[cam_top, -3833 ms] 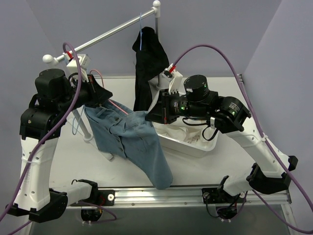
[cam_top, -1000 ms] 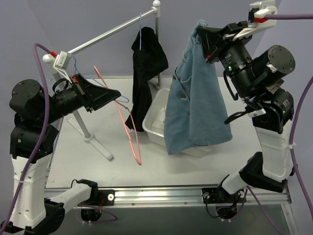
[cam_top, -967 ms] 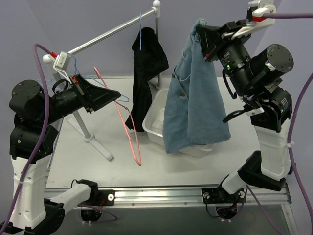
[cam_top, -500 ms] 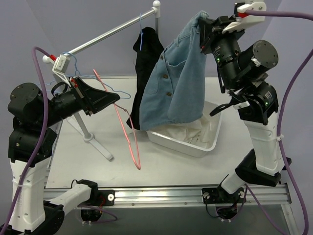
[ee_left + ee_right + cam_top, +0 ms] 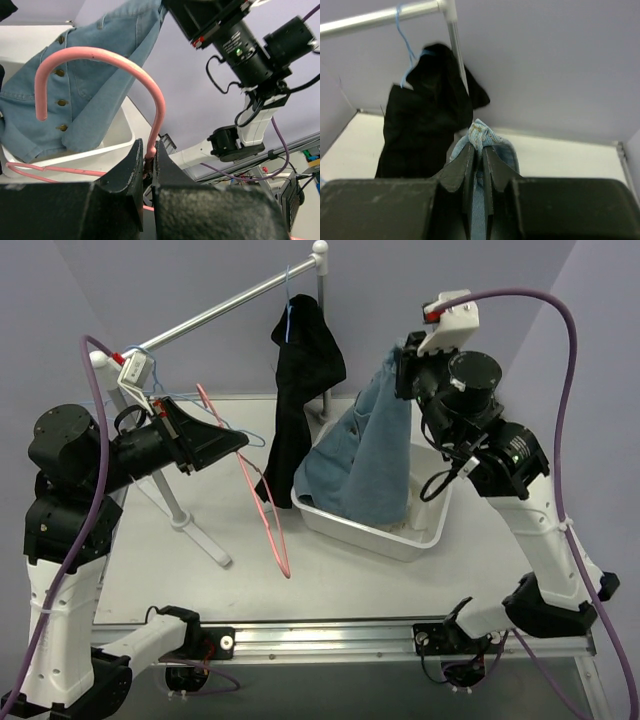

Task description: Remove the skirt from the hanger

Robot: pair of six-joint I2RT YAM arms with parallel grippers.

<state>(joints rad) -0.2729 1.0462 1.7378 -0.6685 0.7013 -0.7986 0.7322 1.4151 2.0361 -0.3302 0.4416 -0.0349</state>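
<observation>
The blue denim garment is clear of the pink hanger and above the white tub, so the robot's right gripper should keep lowering the garment and let go of it inside the tub.
The black skirt hangs bunched from the light-blue hanger on the rail, near its right end; neither gripper touches it. It also shows in the right wrist view, under its hanger. My left gripper is shut on the thin pink hanger, held left of the skirt; its hook rises from the shut jaws. My right gripper is shut on the blue denim garment, whose lower part lies in the white tub. The pinched denim sits between the jaws.
The silver rail slants from a left post to a right post farther back, on a stand on the table. A second light-blue hanger hangs by the rail's left end. The tub stands right of the skirt.
My right arm has risen and moved across, drawing the denim garment away from the pink hanger and over to the tub. My left arm has barely moved, still holding the pink hanger.
</observation>
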